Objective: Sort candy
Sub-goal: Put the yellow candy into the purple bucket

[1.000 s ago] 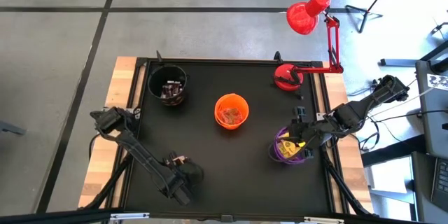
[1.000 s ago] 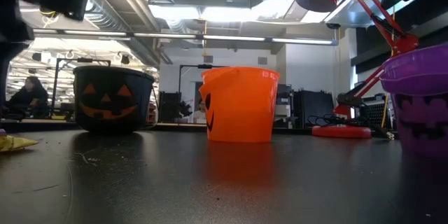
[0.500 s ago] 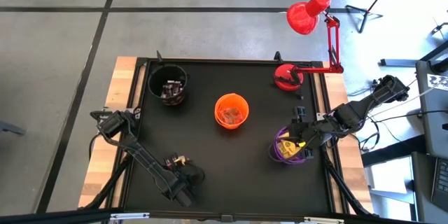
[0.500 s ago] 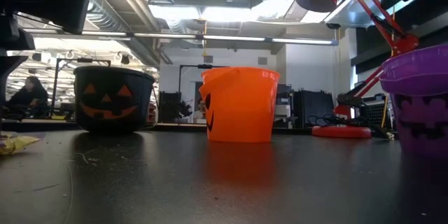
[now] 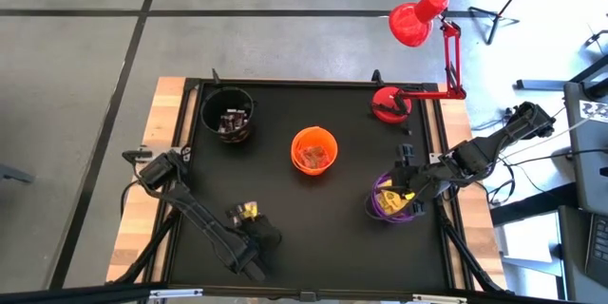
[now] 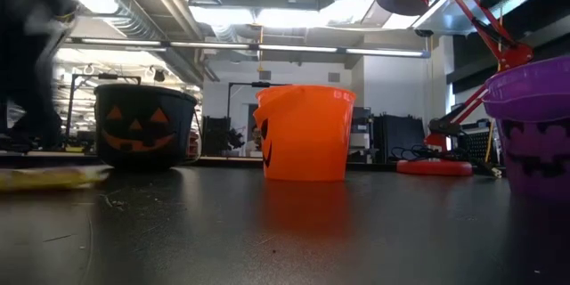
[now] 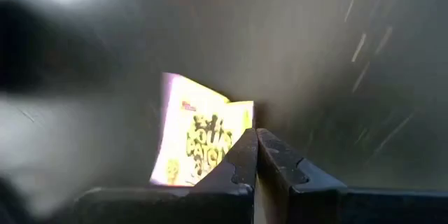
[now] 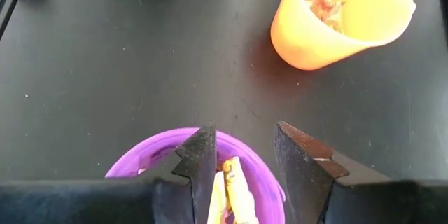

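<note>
My left gripper should open, lift clear and come down over the yellow candy's middle, because only the yellow candy's edge is at its fingers.
A yellow-wrapped candy lies near the table's front left, and my left gripper is shut at its edge; from above, the candy shows just beyond the gripper. In the low view the candy is a blurred yellow streak on the table. My right gripper hangs open above the purple cup, which holds yellow candy. The orange cup and the black cup also hold candy. My left gripper pinches the yellow candy's wrapper by one edge, only at the tips of its two fingers. The fingers slant down at it from the table's near side. The rest of the wrapper sticks out to one side of the fingers, low over the table.
A red desk lamp stands at the far right of the black mat, its arm reaching over the right edge. The purple cup sits under my right gripper near the right edge. Bare mat lies between the cups and the front edge.
My left gripper has tipped further down and shut on the yellow candy at the front left. The candy has shifted a little on the table and now shows more of its yellow face from above. My right arm has kept still.
</note>
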Controlling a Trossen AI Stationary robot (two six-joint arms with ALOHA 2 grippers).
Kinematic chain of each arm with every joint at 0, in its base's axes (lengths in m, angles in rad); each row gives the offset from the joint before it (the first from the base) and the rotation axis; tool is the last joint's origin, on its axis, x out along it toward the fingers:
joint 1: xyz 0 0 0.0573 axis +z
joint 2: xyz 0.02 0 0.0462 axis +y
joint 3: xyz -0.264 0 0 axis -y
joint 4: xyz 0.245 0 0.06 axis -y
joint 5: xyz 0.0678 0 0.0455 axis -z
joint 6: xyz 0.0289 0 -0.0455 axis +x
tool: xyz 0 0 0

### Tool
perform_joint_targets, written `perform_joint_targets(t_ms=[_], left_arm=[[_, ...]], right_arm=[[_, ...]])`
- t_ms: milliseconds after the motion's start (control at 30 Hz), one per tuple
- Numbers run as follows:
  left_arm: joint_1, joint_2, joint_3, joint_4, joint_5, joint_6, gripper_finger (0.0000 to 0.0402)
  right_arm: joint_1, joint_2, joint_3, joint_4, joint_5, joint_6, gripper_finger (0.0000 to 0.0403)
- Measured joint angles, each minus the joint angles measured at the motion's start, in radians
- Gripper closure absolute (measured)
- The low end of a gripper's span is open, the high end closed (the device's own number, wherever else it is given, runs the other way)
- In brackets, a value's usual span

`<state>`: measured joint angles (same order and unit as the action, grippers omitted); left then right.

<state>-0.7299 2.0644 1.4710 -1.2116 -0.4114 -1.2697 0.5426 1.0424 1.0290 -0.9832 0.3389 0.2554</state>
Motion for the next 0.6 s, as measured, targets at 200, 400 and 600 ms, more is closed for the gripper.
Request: perform_joint_targets(t_ms=[200,400,600], left_arm=[[0.000,-0.006,0.194,-0.106,-0.290,0.076,0.0401],[0.002,-0.009,0.303,-0.027,-0.527,0.241,0.0401],[0.016,-0.009,0.292,-0.010,-0.437,0.302,0.0401]], right_arm=[[0.000,0.000,0.000,0.052,0.010,-0.059,0.0260],[0.000,0.000,0.000,0.129,0.010,-0.134,0.0260],[0.000,0.000,0.000,0.146,0.010,-0.163,0.0260]])
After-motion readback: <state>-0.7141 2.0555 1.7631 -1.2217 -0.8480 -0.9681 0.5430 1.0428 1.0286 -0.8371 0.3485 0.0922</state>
